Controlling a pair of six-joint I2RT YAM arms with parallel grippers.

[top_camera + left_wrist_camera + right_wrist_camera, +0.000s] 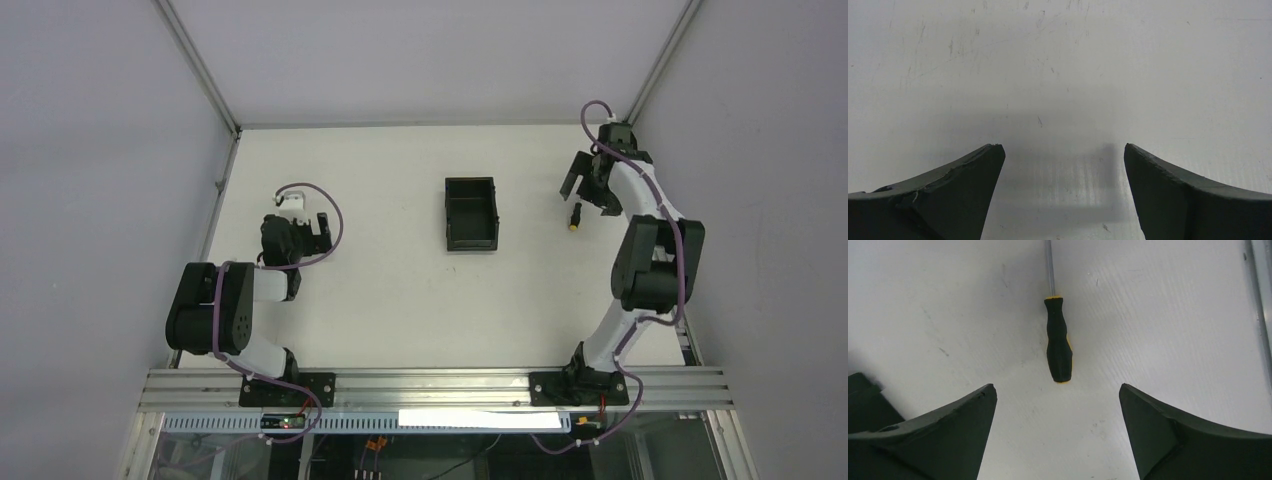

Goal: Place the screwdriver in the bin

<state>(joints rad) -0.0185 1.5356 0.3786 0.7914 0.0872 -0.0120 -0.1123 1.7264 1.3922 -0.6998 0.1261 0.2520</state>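
Note:
The screwdriver [575,217] should roll and show more yellow when the robot lowers it into the bin, because its rounded handle shows only a yellow sliver [1069,343].
The screwdriver [575,217] lies flat on the white table at the far right, to the right of the black bin [470,212]. In the right wrist view its black handle with yellow-orange end [1058,340] points toward me and its thin shaft runs out of the top of the frame. My right gripper [588,193] [1058,389] is open and empty, hovering just short of the handle end, its jaws standing wide apart on either side of it. My left gripper [320,228] [1063,150] is open and empty over bare table at the left.
The bin stands open-topped and empty at the table's middle back. Metal frame rails [215,190] and grey walls border the table on the left, back and right. The right rail shows in the right wrist view [1260,300].

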